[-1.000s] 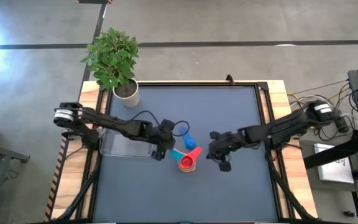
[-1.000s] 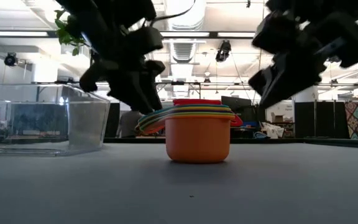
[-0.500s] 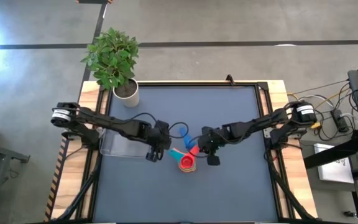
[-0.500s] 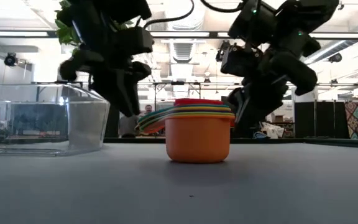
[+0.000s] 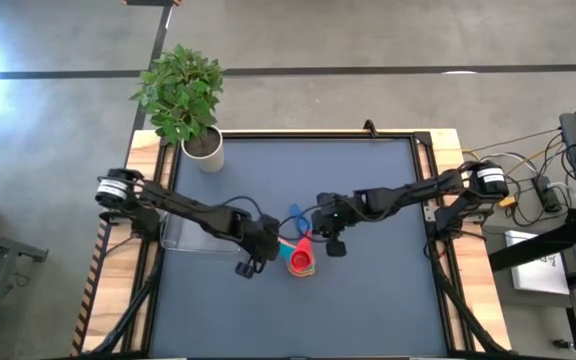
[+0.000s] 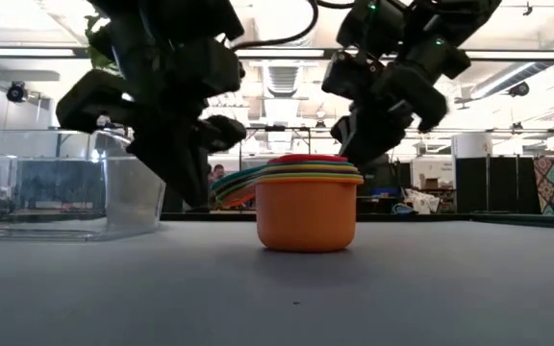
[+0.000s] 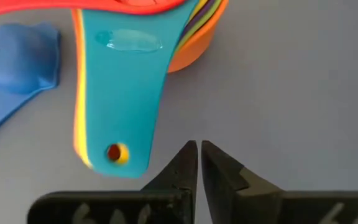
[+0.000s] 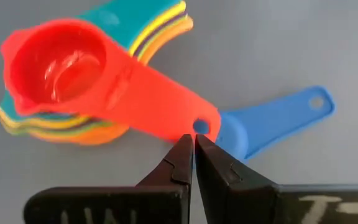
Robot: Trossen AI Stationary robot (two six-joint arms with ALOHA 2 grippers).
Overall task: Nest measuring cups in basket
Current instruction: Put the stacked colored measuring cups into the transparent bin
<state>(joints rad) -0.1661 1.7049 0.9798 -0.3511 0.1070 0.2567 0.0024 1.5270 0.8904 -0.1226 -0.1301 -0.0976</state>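
I should back my right gripper off, because the red handle sticks out over the blue cup, and then push the red handle around toward the teal handle (image 7: 120, 102).
Several measuring cups stand nested in one stack (image 5: 301, 262) on the table; the orange cup (image 6: 306, 213) is outermost and the red cup (image 8: 61, 68) sits on top. The teal handle (image 7: 120, 93) and red handle fan out sideways. A blue cup (image 5: 296, 218) lies apart on the table, just beyond the stack, bowl down (image 7: 17, 56). The clear basket (image 5: 183, 232) sits to the left. My left gripper (image 5: 260, 255) is shut, low beside the teal handle's end, apart from it (image 7: 197, 146). My right gripper (image 5: 318, 238) is shut at the red handle's end. My right gripper has its shut fingertips (image 8: 185, 146) right at the free end of the red cup's handle (image 8: 197, 124), by the hanging hole, slanting down from the table's right. Whether they touch the handle, I cannot tell. My left gripper touches nothing.
A white pot with a green plant (image 5: 205, 148) stands at the table's far left corner. The basket's clear wall (image 6: 56, 192) rises just behind my left arm. The blue cup's handle (image 8: 284, 115) points away past the red handle.
My right gripper has travelled toward the table's left and come down to the stack, ending at the red handle. My left gripper has shifted toward the near edge and lower, beside the teal handle. The red cup has turned, its handle swinging toward the table's left; the other cups have stayed in place.
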